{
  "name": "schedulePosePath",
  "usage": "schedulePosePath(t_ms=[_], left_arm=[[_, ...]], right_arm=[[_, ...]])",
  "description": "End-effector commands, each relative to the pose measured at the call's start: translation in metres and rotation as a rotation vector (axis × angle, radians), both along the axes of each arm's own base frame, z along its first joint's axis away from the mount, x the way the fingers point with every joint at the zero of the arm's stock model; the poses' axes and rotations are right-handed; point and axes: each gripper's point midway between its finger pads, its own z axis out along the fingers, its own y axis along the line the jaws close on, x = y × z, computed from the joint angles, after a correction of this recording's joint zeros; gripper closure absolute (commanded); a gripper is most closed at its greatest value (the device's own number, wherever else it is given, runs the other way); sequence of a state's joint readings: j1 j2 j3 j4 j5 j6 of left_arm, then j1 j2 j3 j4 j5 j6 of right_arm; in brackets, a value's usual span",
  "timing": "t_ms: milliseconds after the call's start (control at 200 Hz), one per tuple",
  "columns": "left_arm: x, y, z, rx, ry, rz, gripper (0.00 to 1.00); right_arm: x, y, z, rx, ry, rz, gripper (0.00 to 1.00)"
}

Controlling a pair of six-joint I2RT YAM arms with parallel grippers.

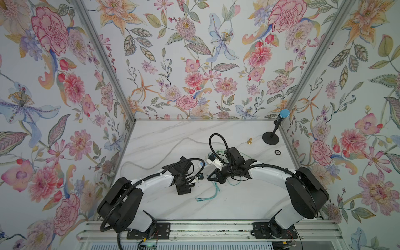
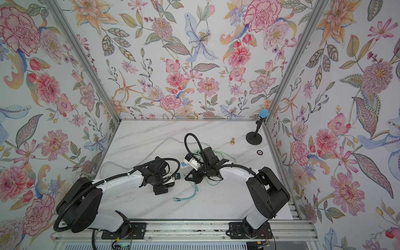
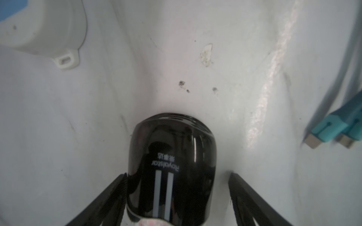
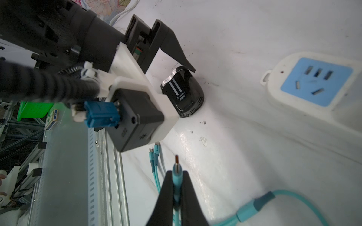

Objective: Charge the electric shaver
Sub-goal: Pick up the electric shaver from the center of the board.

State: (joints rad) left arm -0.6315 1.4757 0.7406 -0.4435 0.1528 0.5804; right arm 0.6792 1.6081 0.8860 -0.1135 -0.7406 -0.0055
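Observation:
My left gripper is still to take the electric shaver, which lies flat with its rounded end [image 4: 191, 108] low on the marble. Next, my left gripper grips the body behind that end, lifts it and turns it to the plug [image 4: 176, 168].
The electric shaver [image 3: 172, 148], glossy black with two white stripes, rests on the white marble table between the jaws of my left gripper [image 3: 178, 173]. The jaws are open: one finger lies against the shaver's side, the other stands clear of it. The right wrist view shows the shaver [image 4: 184, 94] under a left finger [image 4: 176, 52]. My right gripper [image 4: 176, 176] is shut on the teal charging cable's flat USB-type plug [image 4: 176, 166], a short way from the shaver. In a top view the right gripper [image 1: 211, 176] faces the left arm.
A white power strip [image 4: 313, 84] with a blue socket face lies beside the shaver. Loose teal cable ends [image 1: 205, 195] lie between the arms. A microphone stand [image 1: 271, 137], a brass knob [image 1: 250, 141] and a white cord [image 1: 155, 160] sit farther back.

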Motion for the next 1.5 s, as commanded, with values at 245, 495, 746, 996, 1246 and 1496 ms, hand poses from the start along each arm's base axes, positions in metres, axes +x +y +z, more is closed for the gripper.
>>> schedulePosePath(t_ms=[245,495,746,996,1246,1496], left_arm=[[-0.004,-0.009,-0.009,0.019,0.063,-0.071,0.35],[-0.003,-0.023,-0.005,-0.057,0.069,-0.073,0.75],[0.011,-0.029,0.03,-0.152,-0.092,-0.05,0.93],[0.014,-0.016,0.091,-0.271,-0.369,-0.025,1.0],[-0.006,-0.011,0.116,-0.313,-0.547,-0.104,1.0],[-0.018,-0.017,0.123,-0.27,-0.652,-0.193,1.0]], right_arm=[[-0.004,-0.005,-0.009,-0.004,0.026,-0.004,1.0],[-0.002,-0.012,-0.012,-0.019,0.035,-0.027,1.0],[-0.002,-0.017,-0.007,-0.064,0.046,-0.036,1.0],[-0.006,-0.024,0.004,-0.188,0.063,0.007,1.0],[-0.039,0.004,0.051,-0.168,0.09,0.198,1.0],[-0.057,0.02,0.054,-0.191,0.124,0.294,1.0]])
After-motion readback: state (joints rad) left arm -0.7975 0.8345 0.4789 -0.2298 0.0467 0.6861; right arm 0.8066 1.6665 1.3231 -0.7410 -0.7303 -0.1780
